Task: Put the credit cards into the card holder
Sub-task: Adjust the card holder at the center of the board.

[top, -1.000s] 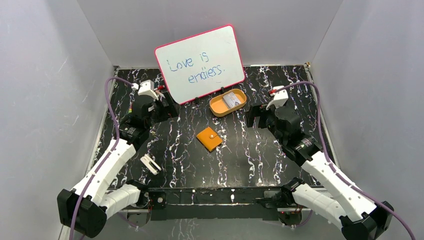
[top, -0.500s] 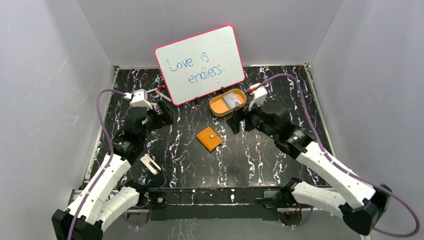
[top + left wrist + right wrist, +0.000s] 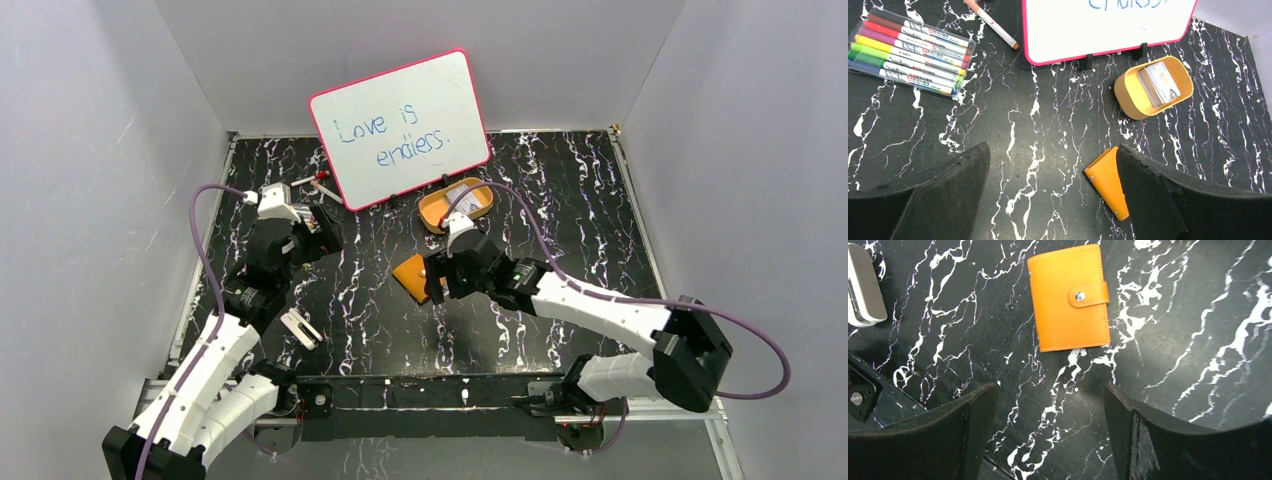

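Note:
The strap (image 3: 1090, 295) on the loose card holder is snapped closed, so the robot's left gripper should push the holder's body (image 3: 408, 275) down while the right gripper works the strap open.
The card holder (image 3: 1069, 297) is a closed orange wallet with its snap fastened, lying flat on the black marbled table. It also shows in the top view (image 3: 410, 272) and the left wrist view (image 3: 1107, 182). The credit cards (image 3: 1160, 82) stand stacked in the orange oval tray (image 3: 1128, 97), which shows behind the holder in the top view (image 3: 438, 213). My right gripper (image 3: 1050, 390) is open and empty, hovering just on the near side of the holder (image 3: 436, 280). My left gripper (image 3: 1053, 152) is open and empty, to the left of the holder (image 3: 322, 225).
A pink-framed whiteboard (image 3: 400, 125) stands at the back. A pack of coloured markers (image 3: 910, 50) and a loose marker (image 3: 993, 22) lie at the back left. A small white object (image 3: 300, 328) lies near the left arm, also in the right wrist view (image 3: 863, 285).
My right arm has swung left and nearer, from beside the tray to over the card holder. My left gripper has pulled back slightly to the left. Both stay open.

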Robot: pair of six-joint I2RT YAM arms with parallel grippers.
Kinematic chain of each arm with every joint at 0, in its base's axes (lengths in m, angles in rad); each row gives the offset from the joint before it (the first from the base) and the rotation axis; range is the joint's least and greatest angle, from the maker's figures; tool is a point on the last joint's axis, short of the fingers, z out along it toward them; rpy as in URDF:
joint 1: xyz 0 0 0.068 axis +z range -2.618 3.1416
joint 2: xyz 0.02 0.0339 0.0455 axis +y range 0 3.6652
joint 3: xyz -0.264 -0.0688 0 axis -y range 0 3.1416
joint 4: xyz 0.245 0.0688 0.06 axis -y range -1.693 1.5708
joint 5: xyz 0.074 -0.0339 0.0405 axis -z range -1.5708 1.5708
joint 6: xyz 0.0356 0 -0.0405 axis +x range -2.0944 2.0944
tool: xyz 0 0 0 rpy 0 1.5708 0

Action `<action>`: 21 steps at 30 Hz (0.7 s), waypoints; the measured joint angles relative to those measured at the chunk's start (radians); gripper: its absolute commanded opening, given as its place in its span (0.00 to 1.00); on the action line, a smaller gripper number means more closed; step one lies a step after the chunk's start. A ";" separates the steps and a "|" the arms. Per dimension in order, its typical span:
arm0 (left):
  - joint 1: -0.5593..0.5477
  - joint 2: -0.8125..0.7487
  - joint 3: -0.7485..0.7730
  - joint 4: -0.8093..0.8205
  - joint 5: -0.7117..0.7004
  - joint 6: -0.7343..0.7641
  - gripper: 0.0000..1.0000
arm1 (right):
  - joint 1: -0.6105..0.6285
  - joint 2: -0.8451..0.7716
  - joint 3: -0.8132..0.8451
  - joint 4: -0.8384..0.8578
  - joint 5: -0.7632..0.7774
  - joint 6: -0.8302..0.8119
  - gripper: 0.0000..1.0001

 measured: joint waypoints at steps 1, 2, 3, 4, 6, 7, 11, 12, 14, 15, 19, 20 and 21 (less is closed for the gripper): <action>0.000 -0.010 -0.005 -0.001 -0.003 0.000 0.93 | 0.000 0.020 0.000 0.011 -0.007 0.010 0.82; 0.000 -0.018 -0.008 -0.003 -0.006 0.000 0.93 | 0.000 0.038 -0.002 0.024 -0.017 0.024 0.82; 0.000 -0.026 -0.011 -0.002 -0.010 0.000 0.93 | 0.000 0.053 -0.006 0.037 -0.025 0.034 0.82; 0.000 -0.034 -0.014 -0.001 -0.013 0.000 0.92 | 0.000 0.069 -0.016 0.058 -0.042 0.051 0.81; 0.000 -0.042 -0.017 0.000 -0.016 0.000 0.93 | 0.000 0.082 -0.026 0.074 -0.053 0.066 0.82; 0.000 -0.043 -0.018 0.000 -0.016 0.000 0.93 | 0.000 0.089 -0.032 0.086 -0.060 0.077 0.81; -0.002 -0.042 -0.019 0.003 -0.006 0.000 0.92 | -0.014 0.125 -0.035 0.119 -0.071 0.108 0.78; -0.003 -0.041 -0.019 0.003 0.002 0.000 0.91 | -0.029 0.134 -0.035 0.132 -0.079 0.118 0.77; -0.007 -0.034 -0.019 0.010 0.022 0.001 0.90 | -0.071 0.146 -0.037 0.157 -0.093 0.135 0.75; -0.010 -0.027 -0.019 0.014 0.037 0.001 0.89 | -0.101 0.153 -0.037 0.178 -0.098 0.140 0.74; -0.019 0.008 -0.019 0.017 0.090 -0.007 0.86 | -0.159 0.202 -0.018 0.220 -0.097 0.118 0.69; -0.020 0.018 -0.019 0.016 0.103 -0.012 0.86 | -0.162 0.225 -0.005 0.221 -0.097 0.106 0.67; -0.021 0.031 -0.019 0.014 0.120 -0.021 0.85 | -0.166 0.251 0.009 0.224 -0.098 0.099 0.66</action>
